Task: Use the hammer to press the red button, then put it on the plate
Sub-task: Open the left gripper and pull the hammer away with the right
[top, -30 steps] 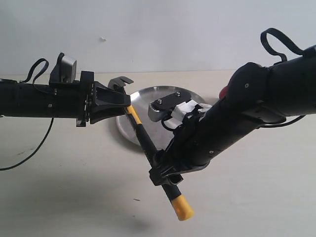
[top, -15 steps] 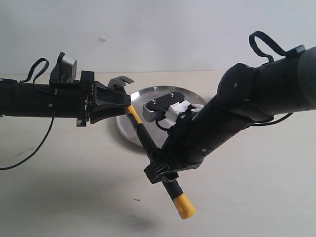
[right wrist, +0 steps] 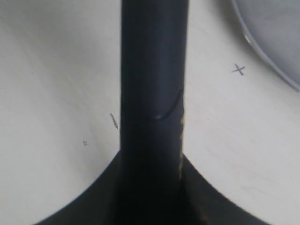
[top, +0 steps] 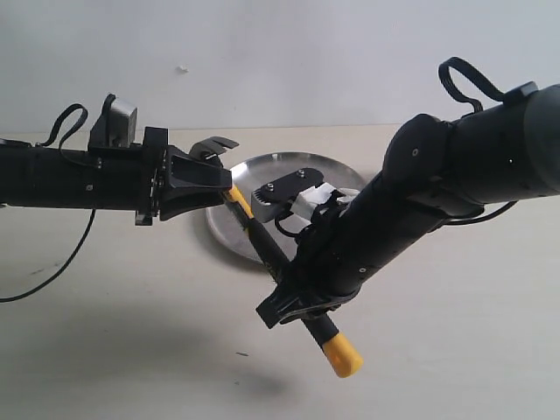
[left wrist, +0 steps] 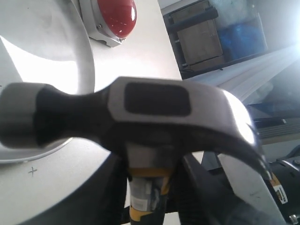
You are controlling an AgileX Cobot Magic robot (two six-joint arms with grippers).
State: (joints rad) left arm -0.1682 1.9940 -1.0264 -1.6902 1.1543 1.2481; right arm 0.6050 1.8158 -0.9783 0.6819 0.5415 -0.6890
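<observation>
My left gripper holds the hammer's neck [top: 236,199] under its head, so it should open and retreat, letting my right gripper on the hammer's handle [top: 268,249] press the red button.
The hammer [top: 262,241] hangs tilted above the table, held at both ends. Its dark metal head [top: 214,144] is up at the left and its yellow end [top: 344,357] down at the right. My left gripper [top: 223,188] is shut on the neck just under the head [left wrist: 154,103]. My right gripper [top: 293,306] is shut on the black handle [right wrist: 152,70], a finger pressed against each side. The silver plate [top: 262,171] lies behind the hammer. The red button [left wrist: 115,14] sits just past the plate's rim [left wrist: 86,70]; in the exterior view my right arm hides it.
A black cable [top: 52,271] trails over the table at the left. A small pencil cross [right wrist: 239,70] marks the tabletop near the plate's edge [right wrist: 276,37]. A pale wall stands behind the table. Crates and furniture [left wrist: 197,37] lie beyond the table's right end.
My right gripper has closed on the hammer handle and slid slightly down it. The yellow end has swung a little to the right. My left arm has stayed still.
</observation>
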